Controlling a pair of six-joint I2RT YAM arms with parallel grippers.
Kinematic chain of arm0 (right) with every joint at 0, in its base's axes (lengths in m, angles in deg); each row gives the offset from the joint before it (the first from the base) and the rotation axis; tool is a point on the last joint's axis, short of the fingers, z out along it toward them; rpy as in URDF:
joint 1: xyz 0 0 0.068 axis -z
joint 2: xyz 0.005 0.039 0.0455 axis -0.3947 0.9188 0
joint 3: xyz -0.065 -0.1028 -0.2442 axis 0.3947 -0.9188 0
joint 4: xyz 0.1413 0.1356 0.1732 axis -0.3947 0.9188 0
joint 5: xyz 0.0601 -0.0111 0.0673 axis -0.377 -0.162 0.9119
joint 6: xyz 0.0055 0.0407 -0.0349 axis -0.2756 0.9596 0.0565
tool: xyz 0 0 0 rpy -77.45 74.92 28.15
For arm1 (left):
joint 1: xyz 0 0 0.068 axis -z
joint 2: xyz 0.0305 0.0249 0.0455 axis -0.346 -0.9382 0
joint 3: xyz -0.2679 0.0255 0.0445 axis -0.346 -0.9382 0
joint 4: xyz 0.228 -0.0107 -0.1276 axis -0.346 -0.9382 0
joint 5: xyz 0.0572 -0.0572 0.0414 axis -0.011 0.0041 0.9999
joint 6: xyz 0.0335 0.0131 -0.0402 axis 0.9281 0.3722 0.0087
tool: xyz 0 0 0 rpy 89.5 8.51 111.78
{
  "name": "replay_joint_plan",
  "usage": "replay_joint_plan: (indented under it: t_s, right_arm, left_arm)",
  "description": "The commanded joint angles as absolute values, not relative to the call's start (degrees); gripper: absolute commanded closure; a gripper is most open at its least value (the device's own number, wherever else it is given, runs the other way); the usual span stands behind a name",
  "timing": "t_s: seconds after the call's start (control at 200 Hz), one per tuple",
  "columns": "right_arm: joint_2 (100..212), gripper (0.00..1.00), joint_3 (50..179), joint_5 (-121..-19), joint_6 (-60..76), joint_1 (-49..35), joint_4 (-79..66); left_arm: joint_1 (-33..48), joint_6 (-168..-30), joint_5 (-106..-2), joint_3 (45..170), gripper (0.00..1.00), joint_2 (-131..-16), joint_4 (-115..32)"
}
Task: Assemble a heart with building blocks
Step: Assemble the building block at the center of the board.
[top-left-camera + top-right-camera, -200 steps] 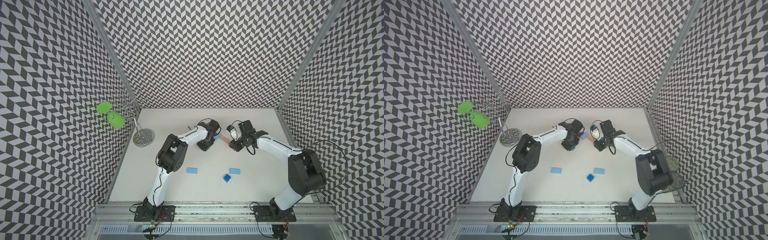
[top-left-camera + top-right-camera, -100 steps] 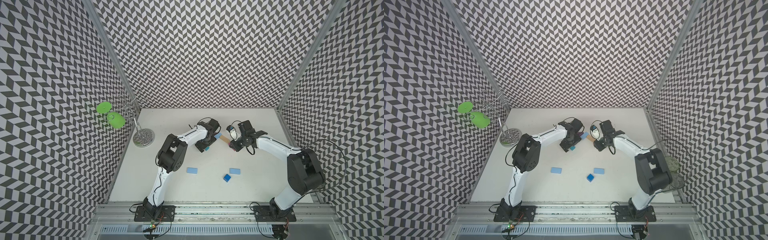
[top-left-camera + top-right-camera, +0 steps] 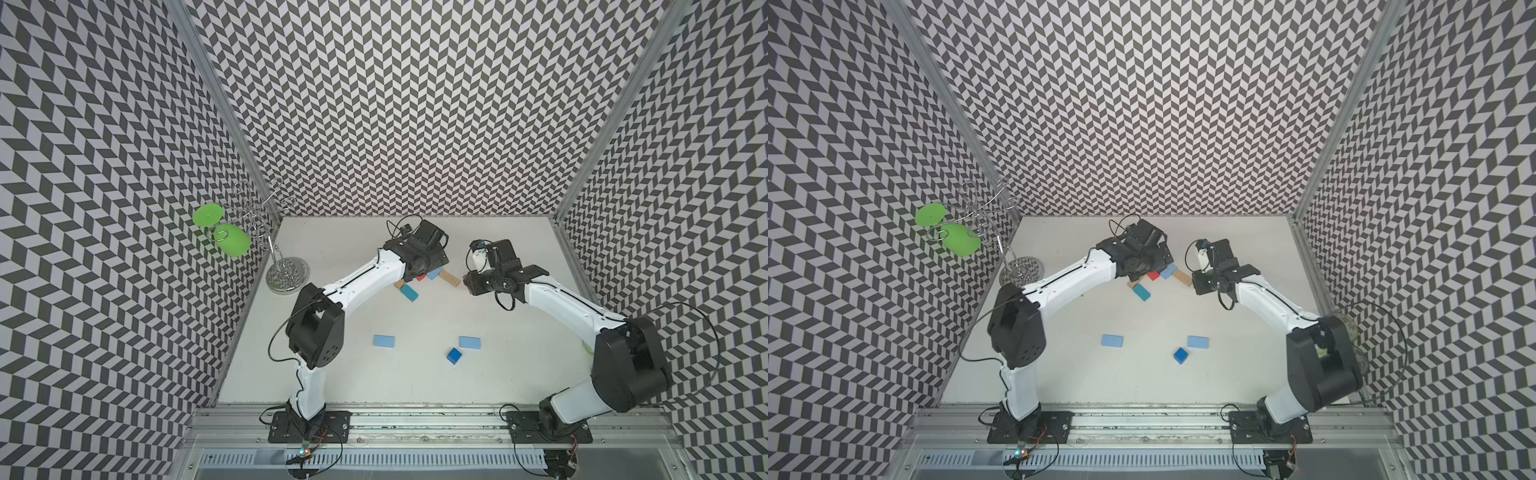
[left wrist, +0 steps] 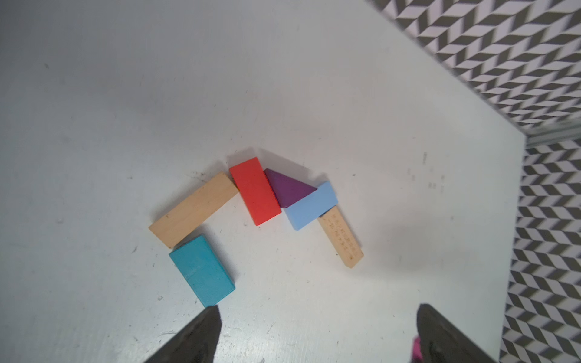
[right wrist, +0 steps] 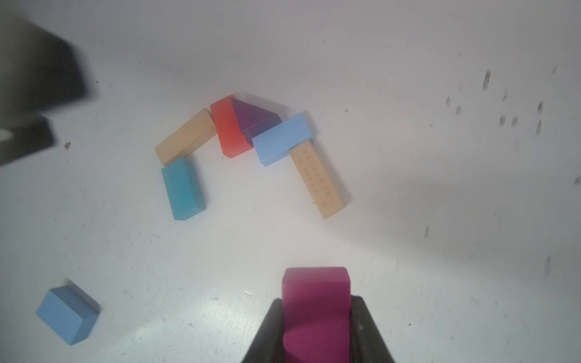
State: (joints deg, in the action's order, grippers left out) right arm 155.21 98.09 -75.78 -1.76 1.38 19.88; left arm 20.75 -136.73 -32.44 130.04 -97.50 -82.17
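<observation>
My left gripper should move back, since it is hovering over the heart's arc [image 3: 421, 277], before my right gripper places the magenta block at the printed tan block's loose end [image 3: 456, 282].
In the left wrist view the partial heart lies as an arc: teal block [image 4: 202, 270], tan block [image 4: 193, 210], red block [image 4: 254, 191], purple triangle [image 4: 287, 188], light blue block [image 4: 311, 204], printed tan block [image 4: 341, 240]. My left gripper [image 4: 317, 309] stands open, nothing between its fingers, well above the table. My right gripper [image 5: 317, 300] is shut on a magenta block [image 5: 316, 289], held above the table near the printed tan block [image 3: 451, 279]. In both top views the teal block [image 3: 409, 292] shows beside the left wrist.
Two loose light blue blocks [image 3: 384, 341] [image 3: 469, 342] and a dark blue cube [image 3: 454, 356] lie nearer the front of the white table [image 3: 415, 386]. A wire rack [image 3: 286, 270] with a green goblet [image 3: 230, 243] stands at the back left corner. Patterned walls enclose three sides.
My left gripper has opened and let go of the teal block, which now lies at the tan block's end; the gripper has risen well clear. The right arm has risen a little.
</observation>
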Motion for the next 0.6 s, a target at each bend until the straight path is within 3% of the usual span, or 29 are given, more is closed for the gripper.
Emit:
replay_joint_plan:
  t_s: [0.0,0.15,0.235,0.591]
  right_arm:
    - [151.69,1.0,94.72,-77.85,13.42,-0.29,18.93]
    - [151.38,1.0,92.55,-85.99,28.24,-3.83,17.43]
    - [155.16,1.0,93.02,-83.31,33.67,-4.22,17.31]
    - [170.53,1.0,104.41,-94.21,50.84,-12.26,26.13]
  left_arm:
    - [20.11,-126.86,-30.87,123.03,0.01,-91.01,-75.96]
    - [16.09,-123.63,-33.38,109.0,0.01,-81.11,-69.51]
    - [14.36,-122.92,-34.21,103.98,0.01,-77.93,-67.77]
    - [10.52,-119.79,-34.95,99.12,0.01,-75.13,-68.73]
